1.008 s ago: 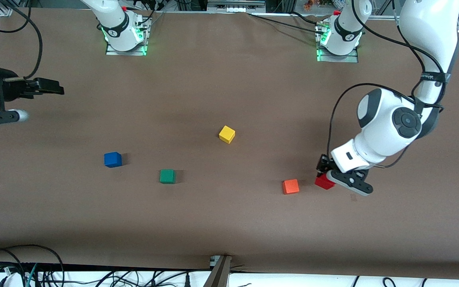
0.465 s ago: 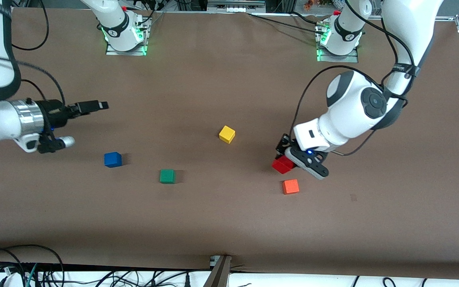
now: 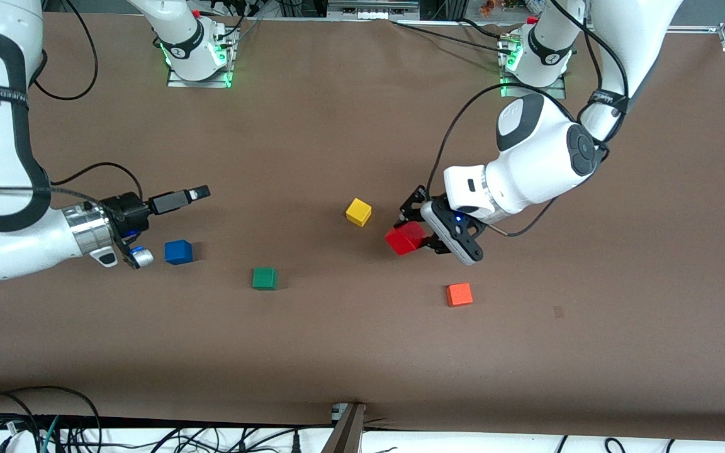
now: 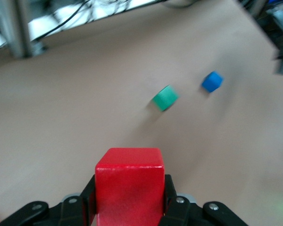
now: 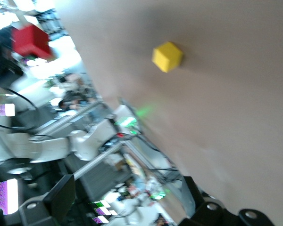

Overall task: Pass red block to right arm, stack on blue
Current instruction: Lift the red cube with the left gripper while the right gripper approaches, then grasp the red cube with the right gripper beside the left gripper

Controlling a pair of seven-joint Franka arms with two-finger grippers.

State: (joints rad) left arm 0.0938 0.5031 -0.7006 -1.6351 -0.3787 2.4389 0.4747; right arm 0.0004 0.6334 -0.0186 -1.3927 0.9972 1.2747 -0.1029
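The red block is out of line with my right gripper's open fingers. My right gripper should therefore turn toward the red block's loose end before it closes.
My left gripper (image 3: 416, 229) is shut on the red block (image 3: 405, 239), which hangs in the air over the table between the yellow cube (image 3: 358, 212) and the orange cube (image 3: 459, 294). In the left wrist view the red block (image 4: 129, 186) fills the gap between the black fingers (image 4: 87, 197). The blue cube (image 3: 178, 251) rests on the table toward the right arm's end and also shows in the left wrist view (image 4: 212, 81). My right gripper (image 3: 196, 192) lies level well above the blue cube's spot, pointing toward the table's middle, open and empty. Its wrist view shows the red block (image 5: 30, 40) farther off.
A green cube (image 3: 264, 277) sits beside the blue one, toward the table's middle and slightly nearer the front camera. The yellow cube (image 5: 167, 56) lies mid-table. The orange cube is the one nearest the front camera. Cables hang along the table's front edge (image 3: 350, 415).
The left arm has lifted the red block from beside the orange cube and carried it toward the table's middle. The right arm has swung in from the table's end to near the blue cube.
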